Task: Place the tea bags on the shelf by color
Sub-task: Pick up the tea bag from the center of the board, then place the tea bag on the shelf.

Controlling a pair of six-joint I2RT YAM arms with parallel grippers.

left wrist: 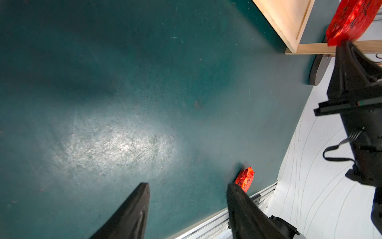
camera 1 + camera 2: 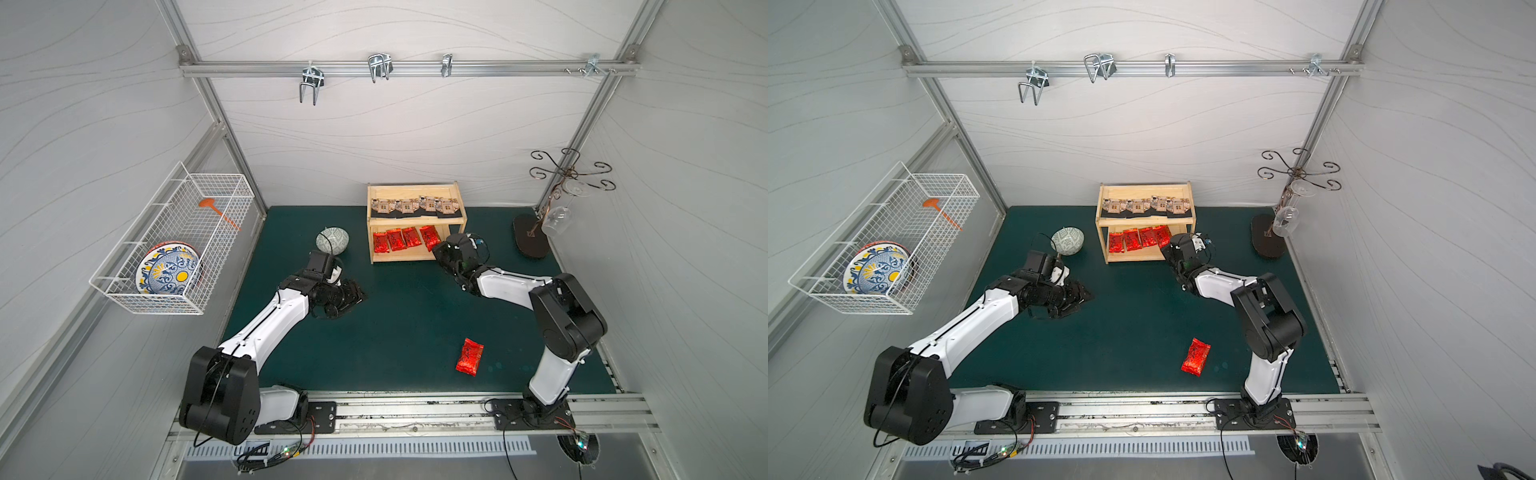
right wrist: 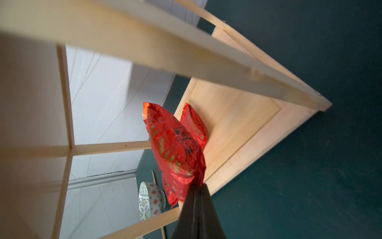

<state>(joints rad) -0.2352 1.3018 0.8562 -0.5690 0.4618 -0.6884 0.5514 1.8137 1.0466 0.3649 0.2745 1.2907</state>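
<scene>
The held red tea bag (image 2: 429, 236) points with its far end first into the lower level (image 2: 419, 251), so my right gripper keeps lowering it until it rests on that level.
The wooden shelf (image 2: 411, 189) (image 2: 1144, 188) stands at the back of the green mat. Several beige tea bags (image 2: 415, 206) (image 2: 1146, 205) line its top tier. Red tea bags (image 2: 395, 240) (image 2: 1133, 240) lie on the lower tier. My right gripper (image 3: 197, 185) (image 2: 436, 249) is shut on the corner of one red tea bag (image 3: 175, 149) (image 2: 429, 237) (image 1: 349, 18), held at the lower tier's right end beside another red one (image 3: 194, 126). One more red tea bag (image 2: 470, 357) (image 2: 1196, 357) (image 1: 245, 179) lies loose near the front right of the mat. My left gripper (image 1: 187, 186) (image 2: 359, 296) hovers open and empty over mid-mat.
A patterned bowl (image 2: 332, 240) (image 3: 151, 198) sits left of the shelf. A white wire basket (image 2: 174, 245) on the left wall holds plates. A metal stand (image 2: 536, 237) with a hanging glass (image 2: 555, 220) stands at the back right. Hooks hang from the rear rail.
</scene>
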